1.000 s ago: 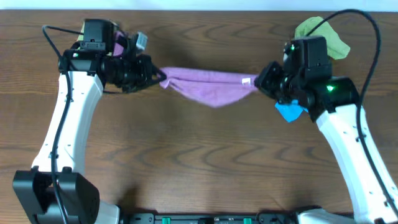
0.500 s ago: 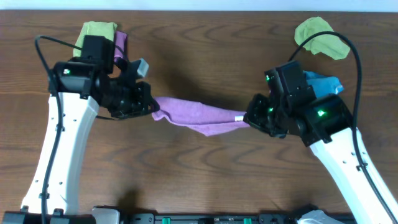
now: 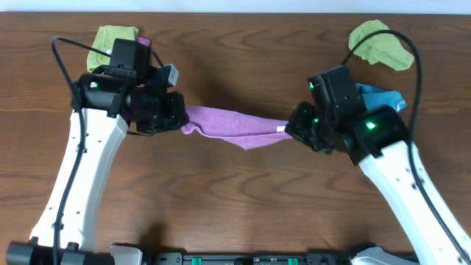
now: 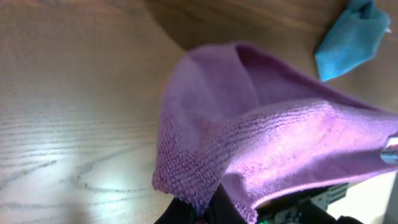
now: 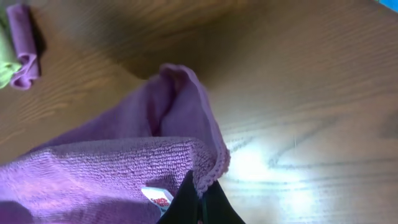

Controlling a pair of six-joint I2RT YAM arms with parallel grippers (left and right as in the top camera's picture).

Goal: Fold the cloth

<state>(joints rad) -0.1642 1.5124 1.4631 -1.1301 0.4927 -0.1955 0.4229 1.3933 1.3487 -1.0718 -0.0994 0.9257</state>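
Observation:
My two grippers should swing the lilac-purple cloth toward the back (image 3: 235, 62) and pull it closer to spread it before folding, as it hangs in a narrow, sagging piece (image 3: 239, 130).
The lilac-purple cloth (image 3: 232, 126) hangs stretched between my two grippers above the middle of the table, sagging in its middle. My left gripper (image 3: 179, 118) is shut on the cloth's left end; in the left wrist view the cloth (image 4: 249, 143) drapes over the fingers (image 4: 208, 211). My right gripper (image 3: 291, 129) is shut on the cloth's right end, beside the small white tag (image 3: 280, 131). In the right wrist view the fingers (image 5: 199, 205) pinch the cloth's hem (image 5: 143, 162), with the tag (image 5: 158, 198) just to their left.
A lime-green cloth (image 3: 110, 40) and a folded purple cloth (image 3: 142, 44) lie at the back left. Another lime-green cloth (image 3: 379, 46) lies at the back right. A bright blue cloth (image 3: 379, 97) lies by my right arm.
Both grippers have carried the stretched cloth: first toward the front of the table, then slightly back. The grippers are closer together than a second ago, and the cloth sags between them.

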